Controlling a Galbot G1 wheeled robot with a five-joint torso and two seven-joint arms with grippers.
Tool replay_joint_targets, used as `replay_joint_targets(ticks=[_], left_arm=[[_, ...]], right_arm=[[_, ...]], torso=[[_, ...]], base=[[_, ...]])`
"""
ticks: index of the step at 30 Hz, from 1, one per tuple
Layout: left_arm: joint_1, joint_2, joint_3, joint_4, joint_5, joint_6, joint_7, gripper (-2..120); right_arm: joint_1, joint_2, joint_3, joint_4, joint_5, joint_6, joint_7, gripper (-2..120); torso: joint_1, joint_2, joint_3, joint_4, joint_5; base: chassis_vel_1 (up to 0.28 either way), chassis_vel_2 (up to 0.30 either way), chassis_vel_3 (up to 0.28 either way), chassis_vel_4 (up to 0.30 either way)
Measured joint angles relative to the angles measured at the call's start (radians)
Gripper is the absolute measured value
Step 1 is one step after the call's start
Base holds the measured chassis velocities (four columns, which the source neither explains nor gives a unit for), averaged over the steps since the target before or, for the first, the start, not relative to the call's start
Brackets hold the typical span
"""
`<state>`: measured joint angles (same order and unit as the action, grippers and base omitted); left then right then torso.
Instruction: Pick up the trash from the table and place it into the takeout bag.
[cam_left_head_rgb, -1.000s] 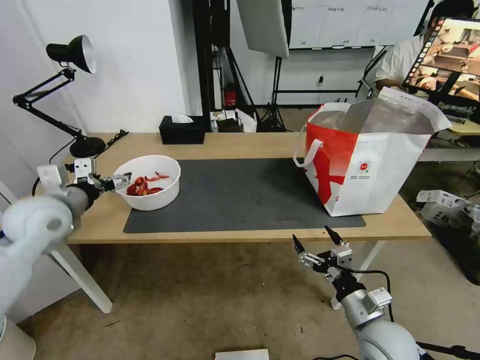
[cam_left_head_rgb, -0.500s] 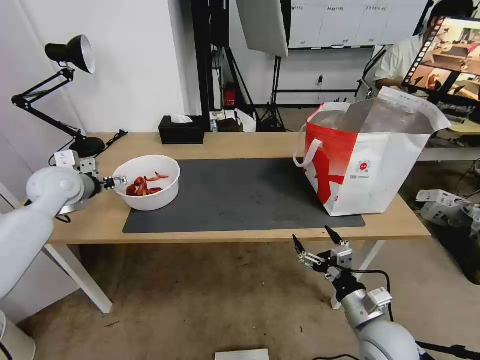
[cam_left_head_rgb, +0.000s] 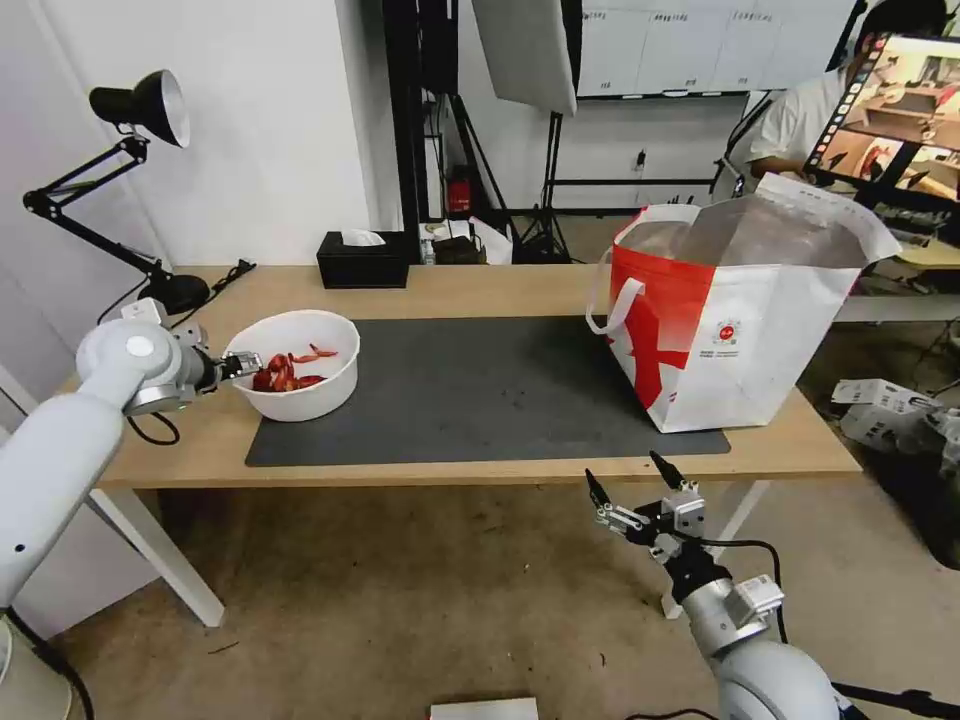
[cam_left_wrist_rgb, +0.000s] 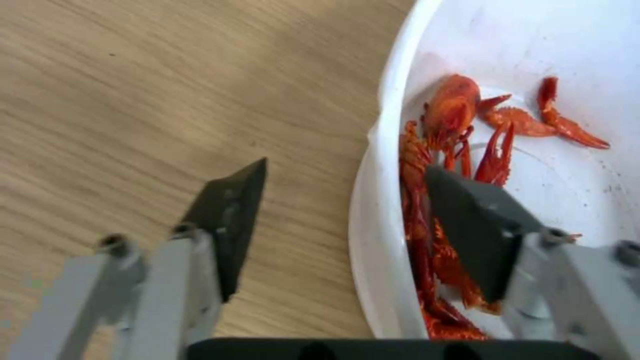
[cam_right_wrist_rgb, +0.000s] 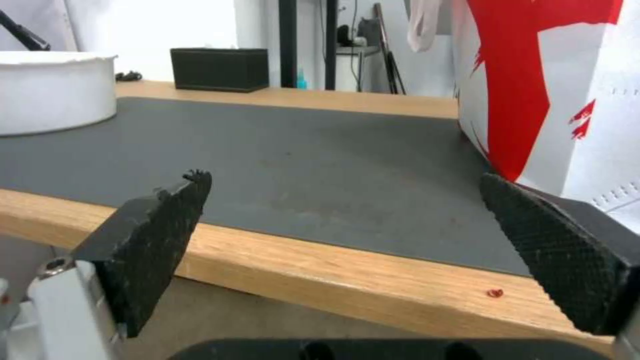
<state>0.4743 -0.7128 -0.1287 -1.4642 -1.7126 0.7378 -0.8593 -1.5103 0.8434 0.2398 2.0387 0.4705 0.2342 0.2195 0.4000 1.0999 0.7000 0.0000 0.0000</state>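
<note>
Red crayfish shells (cam_left_head_rgb: 283, 374) are lying loose below the bowl's tall side (cam_left_head_rgb: 326, 396), so they will slide together but stay inside when I carry the bowl at a tilt.
The trash here is a white round bowl (cam_left_head_rgb: 318, 388) of red crayfish shells (cam_left_head_rgb: 284, 372) at the left end of the dark mat. My left gripper (cam_left_head_rgb: 243, 363) is open at the bowl's left rim. In the left wrist view the left gripper (cam_left_wrist_rgb: 345, 170) straddles the bowl (cam_left_wrist_rgb: 533, 40) rim, with one finger over the wood and the other inside above the shells (cam_left_wrist_rgb: 453, 105). The red-and-white takeout bag (cam_left_head_rgb: 745, 330) stands open at the table's right end. My right gripper (cam_left_head_rgb: 625, 472) hangs open in front of the table's front edge, seen open (cam_right_wrist_rgb: 343, 180) in its wrist view before the bag (cam_right_wrist_rgb: 547, 90).
A black tissue box (cam_left_head_rgb: 364, 260) sits at the back of the light-wood table (cam_left_head_rgb: 500, 290). A black desk lamp (cam_left_head_rgb: 150, 110) stands at the far left corner. The dark grey mat (cam_left_head_rgb: 480, 385) spans the middle. A screen and cluttered floor lie to the right.
My left arm has swung its elbow back and away while its gripper stays at the bowl's left rim. The bowl, bag and right arm have not moved.
</note>
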Motion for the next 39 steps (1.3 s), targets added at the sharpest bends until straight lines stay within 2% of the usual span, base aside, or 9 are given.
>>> replay_joint_targets(ticks=[10, 14, 17, 24, 28, 33, 34, 37, 39], left_arm=[[0.007, 0.001, -0.002, -0.018, -0.014, -0.001, -0.003, 23], [0.012, -0.001, -0.003, -0.028, -0.013, -0.001, -0.003, 14], [0.015, -0.003, -0.008, -0.040, -0.011, -0.001, -0.001, 0], [0.020, -0.005, -0.022, -0.073, 0.004, -0.019, 0.027, 0], [0.013, -0.016, -0.033, -0.124, 0.032, -0.074, 0.049, 0], [-0.054, -0.058, -0.021, -0.200, 0.104, -0.199, 0.054, 0], [-0.054, -0.058, -0.021, -0.200, 0.104, -0.199, 0.054, 0], [-0.113, -0.091, 0.025, -0.246, 0.210, -0.290, 0.082, 0], [-0.123, -0.099, 0.037, -0.254, 0.236, -0.304, 0.090, 0]], right_arm=[[0.000, 0.000, 0.000, 0.000, 0.000, 0.000, 0.000, 100], [0.000, 0.000, 0.000, 0.000, 0.000, 0.000, 0.000, 100], [0.000, 0.000, 0.000, 0.000, 0.000, 0.000, 0.000, 100], [0.000, 0.000, 0.000, 0.000, 0.000, 0.000, 0.000, 100], [0.000, 0.000, 0.000, 0.000, 0.000, 0.000, 0.000, 100], [0.000, 0.000, 0.000, 0.000, 0.000, 0.000, 0.000, 100], [0.000, 0.000, 0.000, 0.000, 0.000, 0.000, 0.000, 100], [0.000, 0.000, 0.000, 0.000, 0.000, 0.000, 0.000, 100], [0.000, 0.000, 0.000, 0.000, 0.000, 0.000, 0.000, 100]], torso=[[0.000, 0.000, 0.000, 0.0000, 0.0000], [0.000, 0.000, 0.000, 0.0000, 0.0000], [0.000, 0.000, 0.000, 0.0000, -0.0001], [0.000, 0.000, 0.000, 0.0000, 0.0000], [0.000, 0.000, 0.000, 0.0002, -0.0001], [0.000, 0.000, 0.000, -0.0001, 0.0002], [0.000, 0.000, 0.000, -0.0001, 0.0002], [0.000, 0.000, 0.000, -0.0001, 0.0003], [0.000, 0.000, 0.000, -0.0001, 0.0003]], base=[[0.000, 0.000, 0.000, 0.000], [0.000, 0.000, 0.000, 0.000], [0.000, 0.000, 0.000, 0.000], [0.000, 0.000, 0.000, 0.000], [0.000, 0.000, 0.000, 0.000], [0.000, 0.000, 0.000, 0.000], [0.000, 0.000, 0.000, 0.000], [0.000, 0.000, 0.000, 0.000], [0.000, 0.000, 0.000, 0.000]])
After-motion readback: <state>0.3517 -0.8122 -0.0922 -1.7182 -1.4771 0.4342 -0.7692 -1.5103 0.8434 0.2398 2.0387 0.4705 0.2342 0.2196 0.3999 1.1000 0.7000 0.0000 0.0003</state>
